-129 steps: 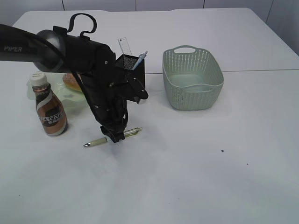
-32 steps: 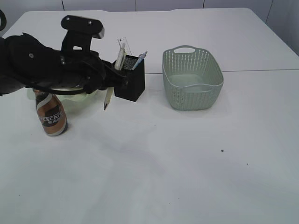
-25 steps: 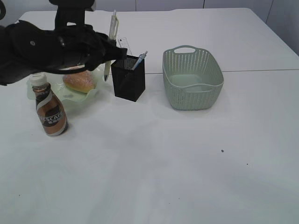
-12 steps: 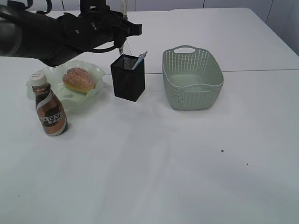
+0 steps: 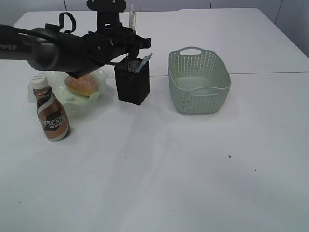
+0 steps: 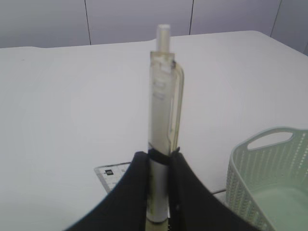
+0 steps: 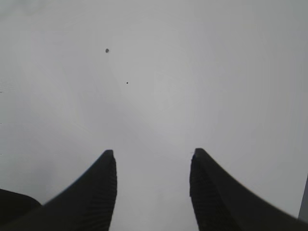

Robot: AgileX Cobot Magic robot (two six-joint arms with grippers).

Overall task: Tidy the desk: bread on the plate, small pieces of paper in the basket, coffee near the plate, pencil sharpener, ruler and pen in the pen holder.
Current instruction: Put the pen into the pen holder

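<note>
My left gripper goes on lowering the clear pen before it lets go of it inside the pen holder, because the pen is upright over the pen holder's open top.
My left gripper is shut on a clear pen and holds it upright right above the black mesh pen holder. In the left wrist view the pen stands between the jaws, with the clear ruler behind and below. A blue pen leans in the holder. The bread lies on the green plate. The coffee bottle stands in front of the plate. My right gripper is open and empty over bare table. No pencil sharpener or paper shows.
The pale green basket stands right of the pen holder, and its rim shows in the left wrist view. The left arm stretches over the plate. The white table has small dark specks at the front right.
The left gripper took the pen off the table, turned it upright and carried it up and back. It now holds the pen over the pen holder.
</note>
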